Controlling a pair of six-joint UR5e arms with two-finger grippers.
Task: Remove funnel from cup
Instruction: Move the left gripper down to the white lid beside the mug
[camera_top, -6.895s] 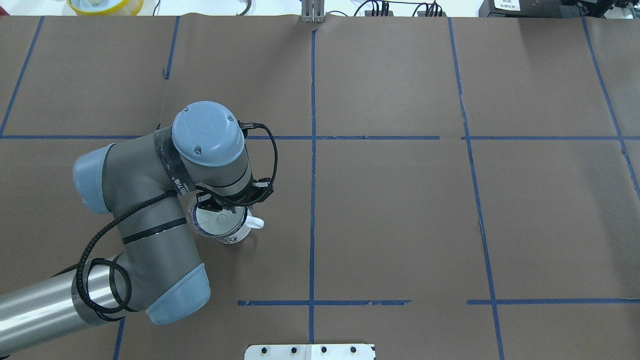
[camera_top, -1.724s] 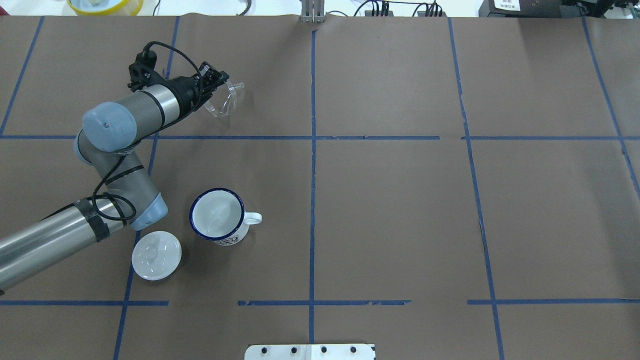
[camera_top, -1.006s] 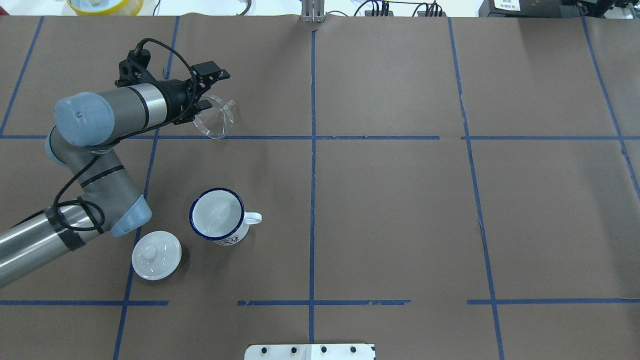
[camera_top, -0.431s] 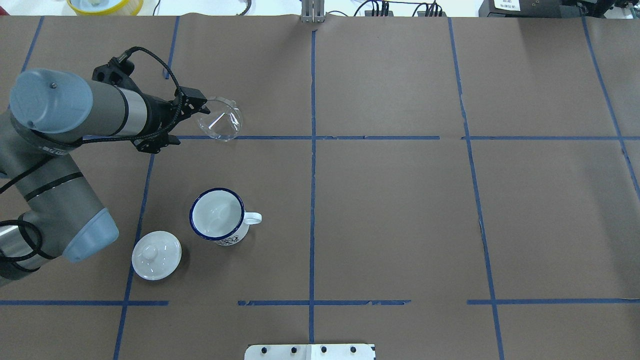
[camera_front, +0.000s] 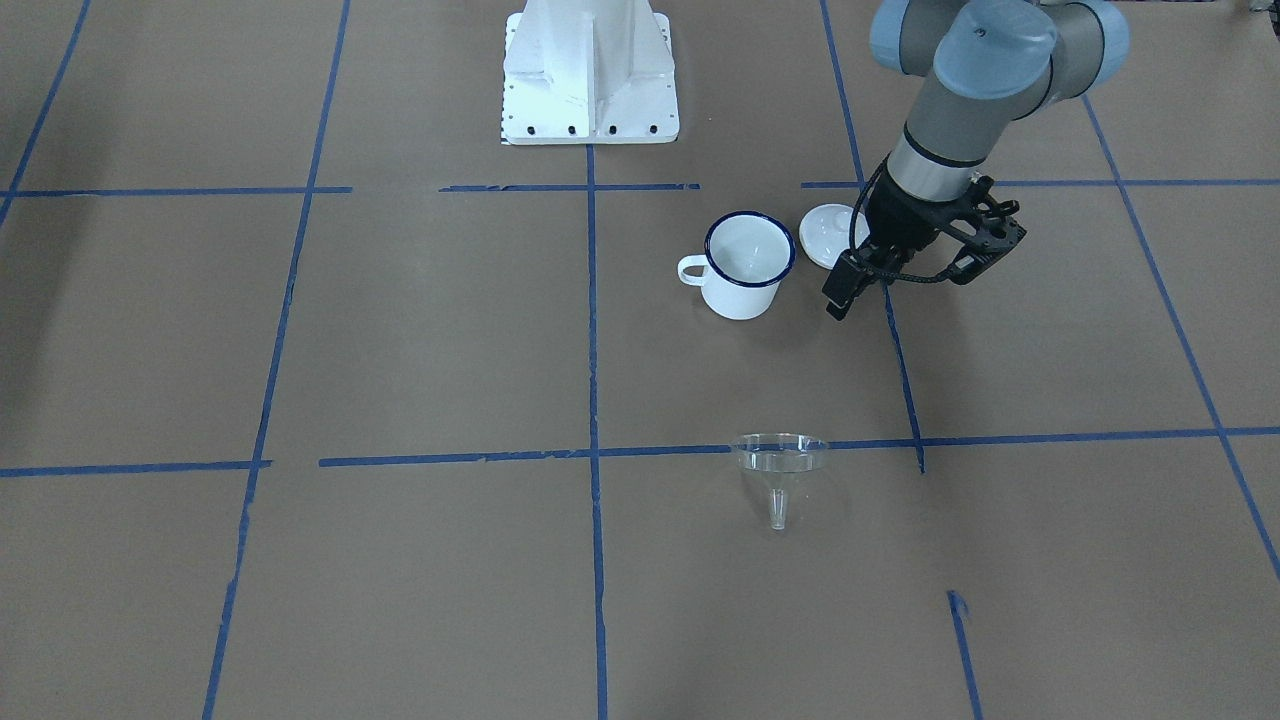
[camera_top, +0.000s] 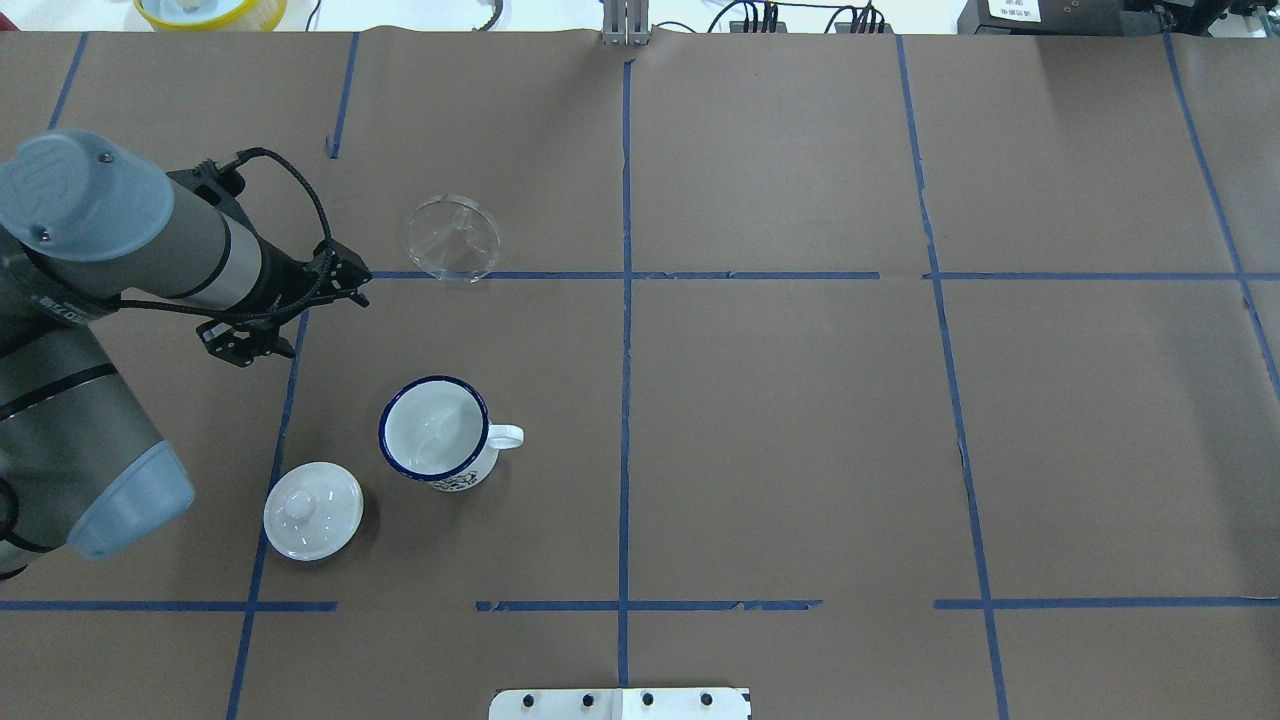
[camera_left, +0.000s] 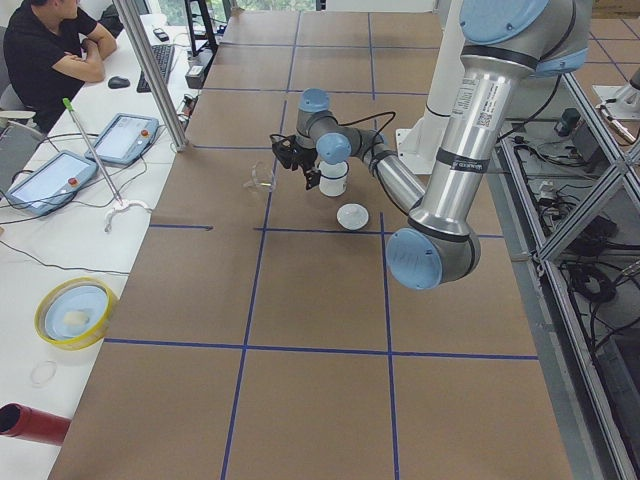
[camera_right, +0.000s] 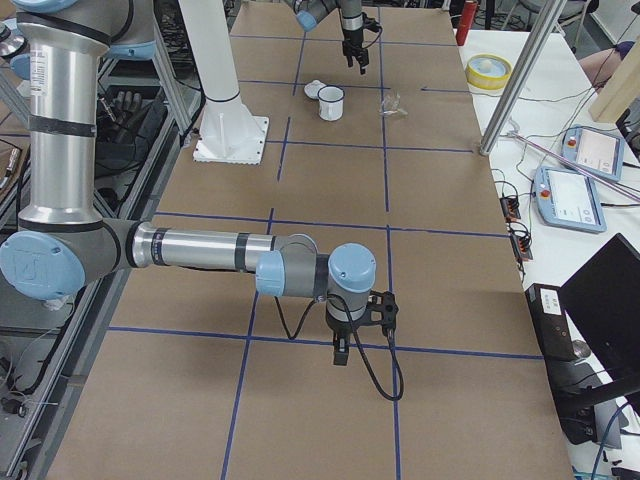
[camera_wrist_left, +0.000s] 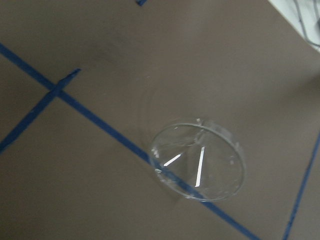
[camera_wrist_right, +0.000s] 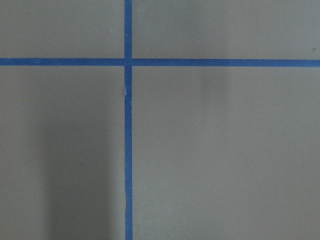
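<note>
I expect the lid (camera_front: 827, 235) to settle inside the cup's dark blue rim when I lower it, because it looks almost as wide as the cup's opening (camera_front: 750, 250).
The clear funnel (camera_top: 453, 238) rests on the brown table on a blue tape line, well beyond the cup and apart from it. It also shows in the front view (camera_front: 778, 465) and in the left wrist view (camera_wrist_left: 199, 162). The white cup with the dark blue rim (camera_top: 435, 430) stands upright and empty, handle to the right. My left gripper (camera_top: 305, 318) is open and empty, left of the funnel and clear of it; it hangs near the cup in the front view (camera_front: 915, 272). My right gripper (camera_right: 345, 340) shows only in the right side view; it is open and empty.
A white domed lid with a knob (camera_top: 313, 510) lies left of the cup, close to my left arm. The robot's white base plate (camera_top: 620, 703) sits at the near edge. A yellow bowl (camera_top: 210, 10) stands beyond the far edge.
My left gripper lifted the funnel out of the cup, carried it straight beyond the cup, let go and drew back. The funnel now rests on the table.
</note>
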